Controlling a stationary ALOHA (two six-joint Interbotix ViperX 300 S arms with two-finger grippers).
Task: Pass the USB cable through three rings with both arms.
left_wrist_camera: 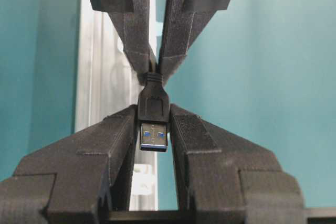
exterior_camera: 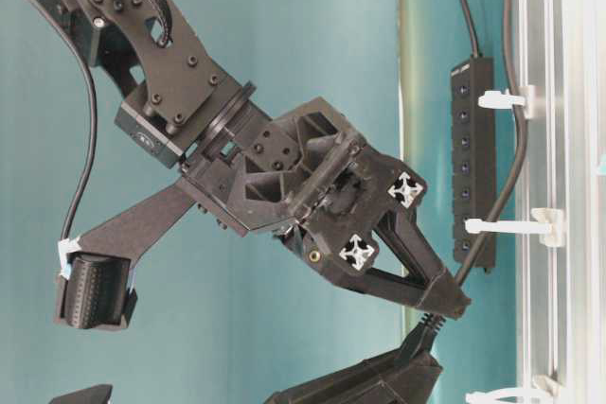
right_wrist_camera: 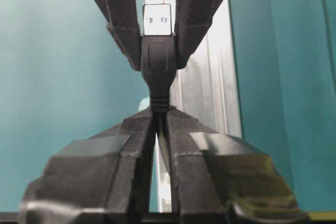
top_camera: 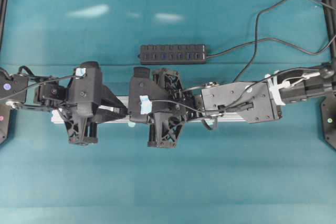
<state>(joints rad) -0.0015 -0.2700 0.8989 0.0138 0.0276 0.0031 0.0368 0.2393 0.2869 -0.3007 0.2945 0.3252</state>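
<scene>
My left gripper's fingers are around the plug body (left_wrist_camera: pixel 153 106) and block the last ring (exterior_camera: pixel 507 395), so next my left gripper opens and moves away before my right gripper threads the plug.
The USB cable's plug (left_wrist_camera: pixel 153 111) sits between my left gripper's (left_wrist_camera: pixel 153 124) fingers, metal end toward the camera. My left gripper is shut on the plug body. My right gripper (right_wrist_camera: pixel 160 109) is shut on the black cord just behind the plug, at the ribbed collar. The two grippers meet tip to tip over the rail, right gripper (exterior_camera: pixel 447 306) above, left gripper (exterior_camera: pixel 426 330) below in the table-level view. Three rings (exterior_camera: pixel 502 99), (exterior_camera: pixel 532 224), (exterior_camera: pixel 509 395) stand along the rail. The cord (exterior_camera: pixel 517 149) runs past the top ring and bends down to the fingertips.
The silver rail (exterior_camera: pixel 563 177) lies under both grippers, also seen from overhead (top_camera: pixel 231 118). A black multi-port hub (top_camera: pixel 172 54) lies behind it on the teal cloth, with its lead trailing right. Both arms' bodies crowd the middle of the rail.
</scene>
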